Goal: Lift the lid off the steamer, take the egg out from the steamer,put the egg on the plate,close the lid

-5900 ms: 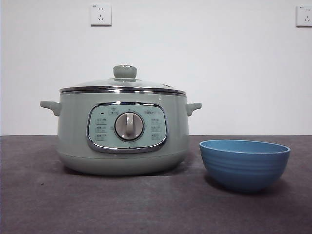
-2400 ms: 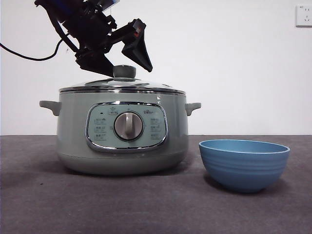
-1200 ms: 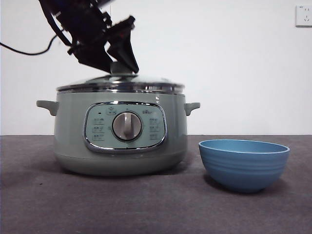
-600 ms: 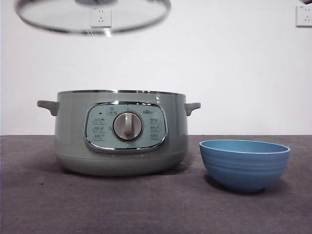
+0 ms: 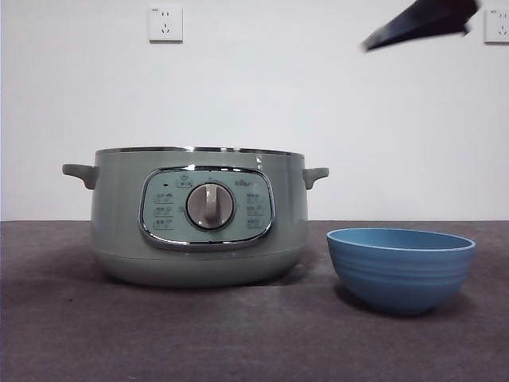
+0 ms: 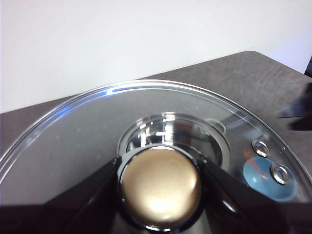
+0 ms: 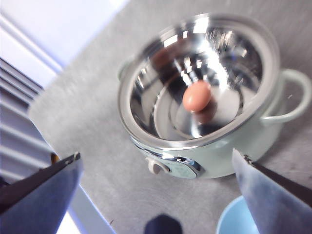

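The blue bowl has high curved sides, so the brown egg will sink hidden below the front rim when I lower the egg inside.
The pale green steamer stands open on the dark table, left of centre. In the right wrist view, the steamer holds a brown egg on its shiny steel floor. My left gripper is shut on the knob of the glass lid and holds it in the air, out of the front view. My right gripper is open and empty, high up to the right of the steamer. It shows as a black tip at the top right of the front view. The blue bowl stands empty to the right of the steamer.
Two wall sockets sit on the white wall behind. The dark grey table runs across the front. The blue bowl also shows in the right wrist view, close beside the steamer.
The left gripper closed on the lid's knob and lifted the lid up and out of the front view. A black gripper tip has come in at the top right.
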